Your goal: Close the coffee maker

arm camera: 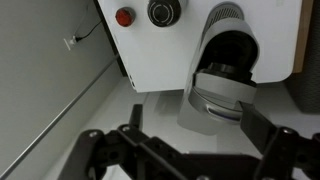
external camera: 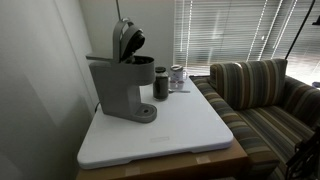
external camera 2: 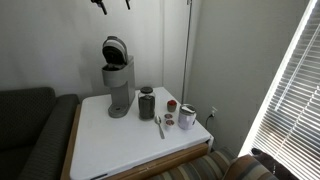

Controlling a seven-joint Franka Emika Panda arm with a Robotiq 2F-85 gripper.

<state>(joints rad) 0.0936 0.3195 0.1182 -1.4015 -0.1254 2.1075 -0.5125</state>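
Observation:
The space above the raised lid (external camera 2: 115,49) is clear. I keep moving my gripper toward the lid's top edge (external camera 2: 114,39) and close it just over that edge.
The grey coffee maker (external camera: 120,88) stands at the back of the white table top (external camera: 190,125) in both exterior views, and also shows in the other one (external camera 2: 118,85). Its hinged lid (external camera: 127,40) stands raised, dark inside. In the wrist view the coffee maker (arm camera: 222,85) is seen from above with its lid open. My gripper (arm camera: 198,150) is open and empty, high above the machine. Only its fingertips show at the top edge of an exterior view (external camera 2: 112,4).
A white cylindrical cup (external camera 2: 147,103), a clear jar (external camera 2: 187,117), a spoon (external camera 2: 160,126) and a small red lid (external camera 2: 172,105) lie beside the machine. A striped sofa (external camera: 265,95) adjoins the table. A wall stands behind, and window blinds (external camera: 230,30) hang nearby.

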